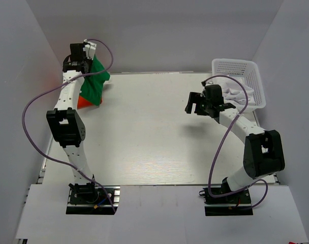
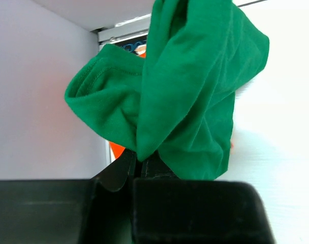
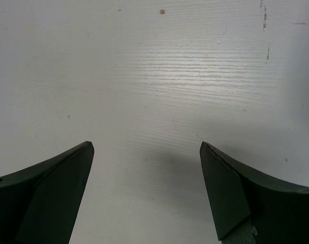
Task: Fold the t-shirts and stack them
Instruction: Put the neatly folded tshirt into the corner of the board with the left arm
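The green t-shirt point(image 1: 96, 85) hangs over the orange-red t-shirt point(image 1: 84, 102), so my left gripper should keep lowering the green t-shirt toward the wall and let go once it lies flat.
My left gripper point(image 1: 87, 60) is raised at the table's far left corner and is shut on the bright green t-shirt point(image 1: 95, 81), which hangs bunched from it. In the left wrist view the green t-shirt point(image 2: 185, 86) is pinched between the closed fingers point(image 2: 119, 165). The orange-red t-shirt point(image 1: 84, 101) lies on the table under the green one, mostly hidden; a sliver of it shows in the left wrist view point(image 2: 116, 149). My right gripper point(image 1: 195, 103) is open and empty above the table's right side; its fingers point(image 3: 58, 188) stand wide apart over bare tabletop.
A white lattice basket point(image 1: 253, 76) with white cloth inside stands at the far right corner. The white table point(image 1: 154, 137) is enclosed by grey walls on the left, back and right.
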`<control>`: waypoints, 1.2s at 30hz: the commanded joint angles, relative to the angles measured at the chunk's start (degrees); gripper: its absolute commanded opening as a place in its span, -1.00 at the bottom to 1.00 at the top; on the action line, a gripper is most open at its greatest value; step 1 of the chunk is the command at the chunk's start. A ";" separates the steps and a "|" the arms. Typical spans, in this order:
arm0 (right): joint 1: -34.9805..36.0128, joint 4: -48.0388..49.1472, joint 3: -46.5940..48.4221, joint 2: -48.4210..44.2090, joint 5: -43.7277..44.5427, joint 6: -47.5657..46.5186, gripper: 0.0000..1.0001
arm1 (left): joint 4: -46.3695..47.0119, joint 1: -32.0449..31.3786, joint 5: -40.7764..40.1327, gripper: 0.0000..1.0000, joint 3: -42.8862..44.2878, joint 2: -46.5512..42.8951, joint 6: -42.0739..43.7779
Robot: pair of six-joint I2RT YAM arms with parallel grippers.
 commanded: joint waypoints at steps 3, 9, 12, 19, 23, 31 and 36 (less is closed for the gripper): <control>-0.08 -0.16 3.53 0.17 0.77 -0.80 0.81 | 3.86 3.42 1.51 -1.00 0.92 1.88 -1.50; 0.01 -0.78 5.20 1.40 1.39 -0.53 0.81 | 6.49 7.47 2.83 -1.00 2.24 7.85 -5.44; -0.16 -1.31 6.70 2.19 1.39 -0.36 0.81 | 7.56 9.05 3.62 -1.00 3.38 10.05 -6.86; 0.10 -1.66 8.98 4.04 1.30 0.08 0.81 | 7.48 12.13 1.95 -1.00 7.51 15.68 -11.25; 0.19 -1.84 9.69 4.74 0.95 0.00 0.81 | 7.47 12.74 -1.38 0.24 8.91 17.79 -13.19; 0.27 -0.53 9.95 4.57 -2.83 -0.80 0.81 | 2.91 13.27 -5.09 0.99 11.38 15.78 -18.28; 0.28 1.41 8.28 4.13 -6.26 -0.18 0.81 | 10.09 11.17 8.08 0.99 -0.20 3.51 -16.88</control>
